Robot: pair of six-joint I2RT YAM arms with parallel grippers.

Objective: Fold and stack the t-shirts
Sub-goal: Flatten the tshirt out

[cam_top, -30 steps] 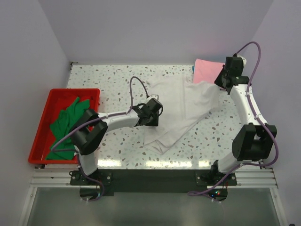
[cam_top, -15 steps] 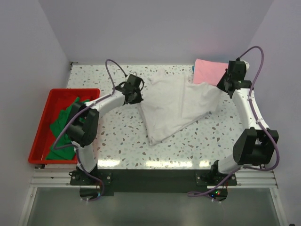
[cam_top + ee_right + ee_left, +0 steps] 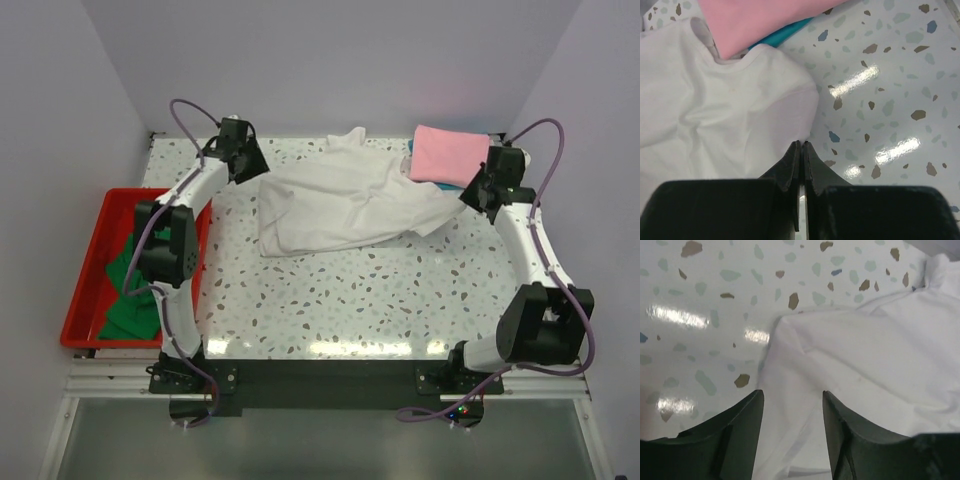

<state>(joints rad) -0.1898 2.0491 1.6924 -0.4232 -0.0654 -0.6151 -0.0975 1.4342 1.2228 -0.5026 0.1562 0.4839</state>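
I can see my right gripper shut on the white t-shirt (image 3: 452, 207) and the t-shirt's front edge lying free. My left gripper should keep moving to that front edge (image 3: 290, 251) and close there.
The large white t-shirt (image 3: 350, 200) lies rumpled and spread across the back middle of the table. My left gripper (image 3: 249, 160) is at the far back left, at the shirt's left end. In the left wrist view it (image 3: 792, 392) is open, with white cloth (image 3: 865, 350) lying under and beyond the fingers. My right gripper (image 3: 472, 190) is at the shirt's right end. In the right wrist view it (image 3: 801, 143) is shut on the shirt's edge (image 3: 730, 115). A folded pink shirt (image 3: 450, 153) sits at the back right, on top of a teal one (image 3: 785, 32).
A red tray (image 3: 75, 320) hangs off the table's left side with green shirts (image 3: 125, 305) in it; my left arm passes over it. The back and side walls stand close to the table. The speckled tabletop (image 3: 380, 300) shows bare in front.
My left arm swung from the table's middle to the far back left, and the white shirt's left side went with it, so the shirt now lies stretched wide. My right gripper barely moved.
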